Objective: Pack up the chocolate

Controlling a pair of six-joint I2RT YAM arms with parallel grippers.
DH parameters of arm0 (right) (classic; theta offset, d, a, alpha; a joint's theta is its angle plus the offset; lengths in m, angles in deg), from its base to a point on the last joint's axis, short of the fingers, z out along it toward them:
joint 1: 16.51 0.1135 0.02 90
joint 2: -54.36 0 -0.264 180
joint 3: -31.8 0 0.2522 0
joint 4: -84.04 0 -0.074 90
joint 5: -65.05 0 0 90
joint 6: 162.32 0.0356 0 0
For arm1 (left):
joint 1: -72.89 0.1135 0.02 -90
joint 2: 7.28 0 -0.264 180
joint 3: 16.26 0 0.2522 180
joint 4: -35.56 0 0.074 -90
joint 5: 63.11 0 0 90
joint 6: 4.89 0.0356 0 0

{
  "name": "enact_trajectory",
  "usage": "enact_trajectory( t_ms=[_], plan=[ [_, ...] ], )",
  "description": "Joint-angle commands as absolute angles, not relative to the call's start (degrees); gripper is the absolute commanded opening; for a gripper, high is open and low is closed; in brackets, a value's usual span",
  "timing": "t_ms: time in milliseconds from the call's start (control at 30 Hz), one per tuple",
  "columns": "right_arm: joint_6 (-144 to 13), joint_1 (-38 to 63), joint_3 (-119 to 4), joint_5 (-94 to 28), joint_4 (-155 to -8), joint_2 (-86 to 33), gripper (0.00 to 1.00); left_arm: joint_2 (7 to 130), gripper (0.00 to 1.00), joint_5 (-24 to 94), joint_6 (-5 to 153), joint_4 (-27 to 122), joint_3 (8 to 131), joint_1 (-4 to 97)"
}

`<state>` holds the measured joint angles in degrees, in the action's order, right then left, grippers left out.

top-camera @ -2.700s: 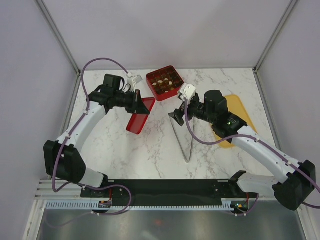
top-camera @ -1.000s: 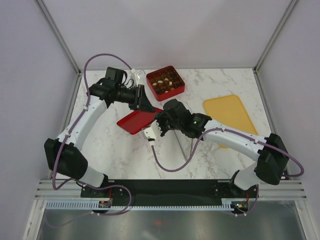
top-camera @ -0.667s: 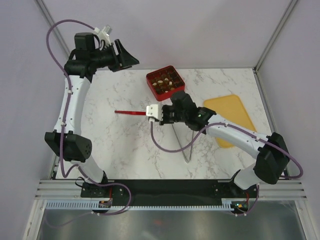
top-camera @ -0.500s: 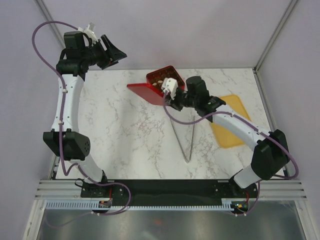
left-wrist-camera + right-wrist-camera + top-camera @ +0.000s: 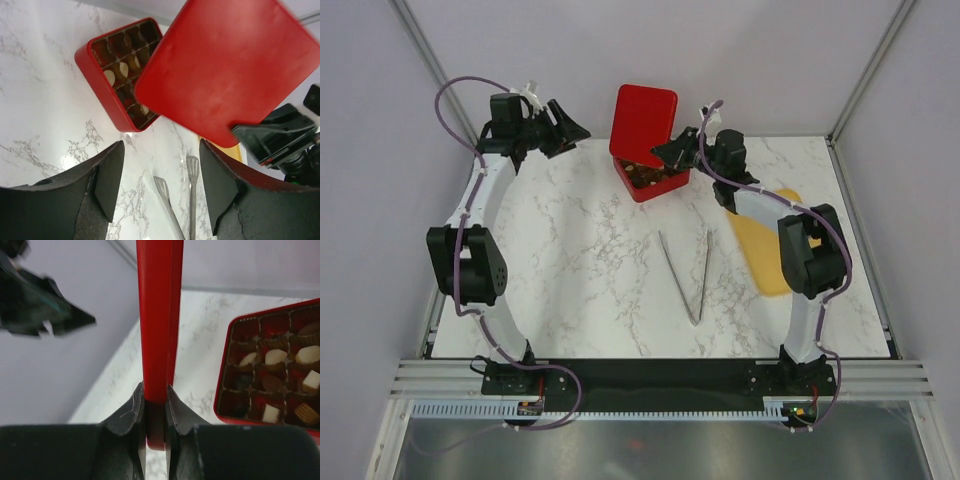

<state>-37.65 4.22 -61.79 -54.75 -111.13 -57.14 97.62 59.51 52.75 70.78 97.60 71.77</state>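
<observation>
The red lid (image 5: 644, 122) slants over the box, held at one edge by my right gripper, so next my left gripper steadies the lid's free edge (image 5: 617, 120) as it descends.
The chocolate (image 5: 274, 356), dark and pale pieces, sits in the cells of the open red gridded box (image 5: 658, 187) at the back of the table. My right gripper (image 5: 156, 395) is shut on the edge of the red lid (image 5: 644, 118), which it holds upright just behind and above the box. In the left wrist view the lid (image 5: 225, 65) hangs over the box (image 5: 102, 75) and covers part of the chocolate (image 5: 122, 70). My left gripper (image 5: 568, 130) is raised at the back left, open and holding nothing, apart from the lid.
Metal tongs (image 5: 686, 275) lie in a V on the marble in the middle. A flat yellow tray (image 5: 770, 250) lies to the right, partly under the right arm. Frame posts and walls stand close behind both grippers.
The left gripper let go of the lid, opened and swung to the back left. The right gripper took the lid from mid-table to the back and stood it up over the box.
</observation>
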Motion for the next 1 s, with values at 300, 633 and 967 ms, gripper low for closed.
enact_trajectory(
  t_ms=[300, 633, 967],
  plan=[
    [-7.82, 2.91, -59.14, -38.68, -146.26, -66.75, 0.00, 110.66, 0.66, 68.64, 48.99, 54.43, 96.92, 70.00],
    [1.32, 6.78, -56.67, -22.85, -155.59, -73.08, 0.00, 118.05, 0.63, 71.10, 43.45, 47.40, 99.72, 67.45],
    [2.65, 11.70, -57.11, -13.35, -152.25, -75.89, 0.00, 120.16, 0.63, 70.66, 43.09, 45.28, 100.42, 67.44]
  ],
)
